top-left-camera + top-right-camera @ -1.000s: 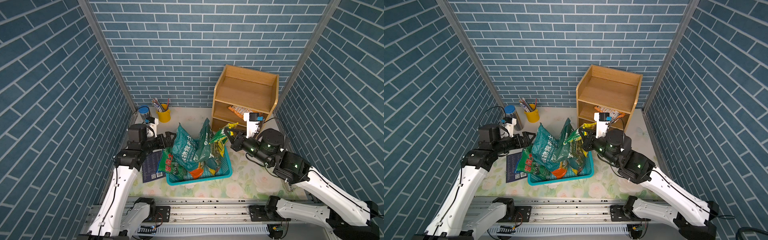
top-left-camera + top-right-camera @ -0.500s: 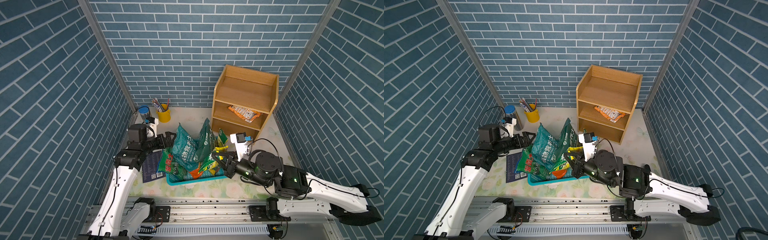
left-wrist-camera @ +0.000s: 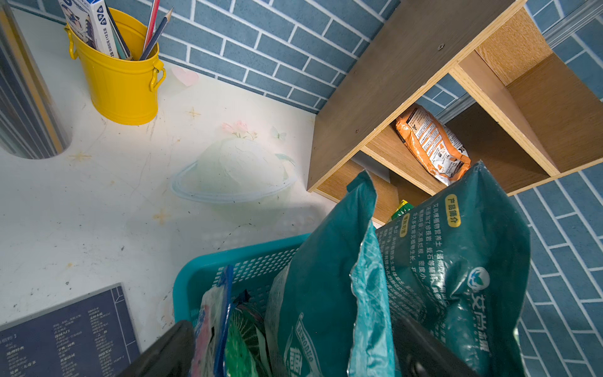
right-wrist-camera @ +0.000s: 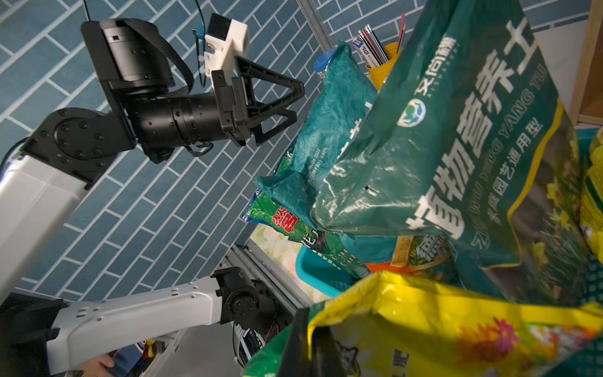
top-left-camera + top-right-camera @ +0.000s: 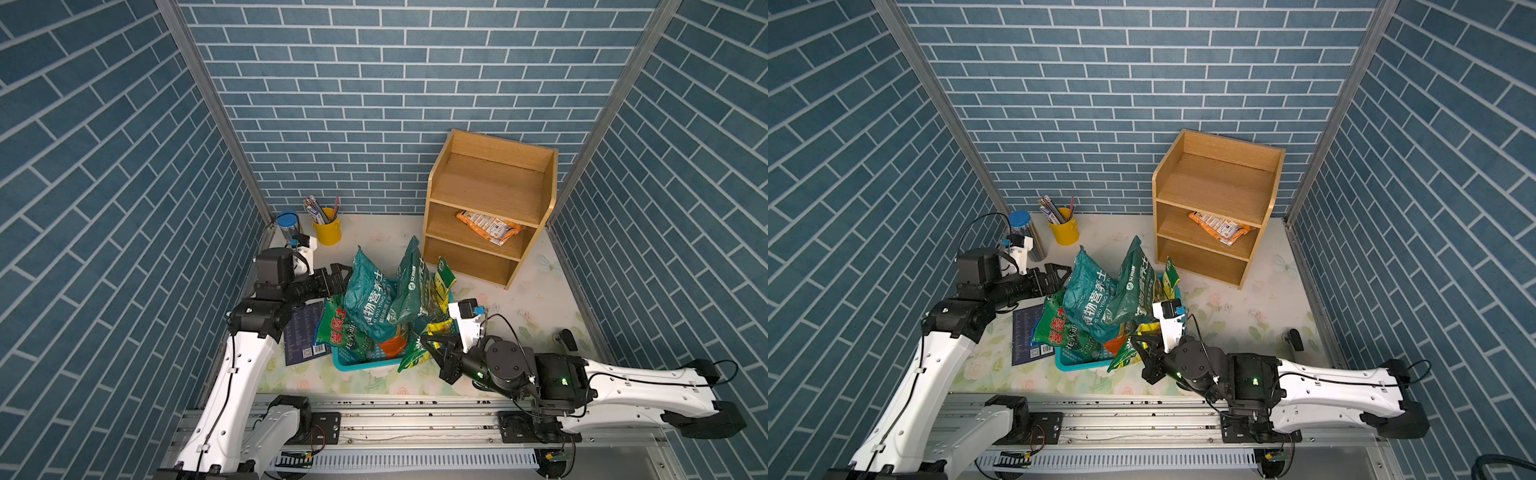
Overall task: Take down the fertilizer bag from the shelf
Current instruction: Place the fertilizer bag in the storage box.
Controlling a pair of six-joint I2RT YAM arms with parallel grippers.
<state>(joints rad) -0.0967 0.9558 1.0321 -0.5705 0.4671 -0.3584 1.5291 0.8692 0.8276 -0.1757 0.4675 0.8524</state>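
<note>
The fertilizer bag's lower end overhangs the basket's front rim (image 5: 404,365); next my right gripper moves the bag outward and to the right, then lowers it inside the basket's near corner.
The fertilizer bag (image 5: 413,353), yellow and green, hangs at the front right corner of the turquoise basket (image 5: 361,366), and my right gripper (image 5: 432,345) is shut on its edge. The right wrist view shows that bag (image 4: 456,326) filling the foreground. The wooden shelf (image 5: 490,183) stands at the back right, with an orange packet (image 5: 488,222) lying on its middle tier. My left gripper (image 5: 340,276) stands open at the basket's far left side, its fingers empty, just left of a tall teal bag (image 3: 326,261).
The basket holds several upright teal and green bags (image 5: 370,299). A yellow pencil bucket (image 5: 327,226) and a blue-lidded jar (image 5: 287,222) stand at the back left. A dark blue booklet (image 5: 301,336) lies left of the basket. Brick walls close in on three sides.
My right arm has drawn back from the shelf's bottom tier toward the front edge, carrying the yellow-green bag down beside the basket. The left arm has not moved.
</note>
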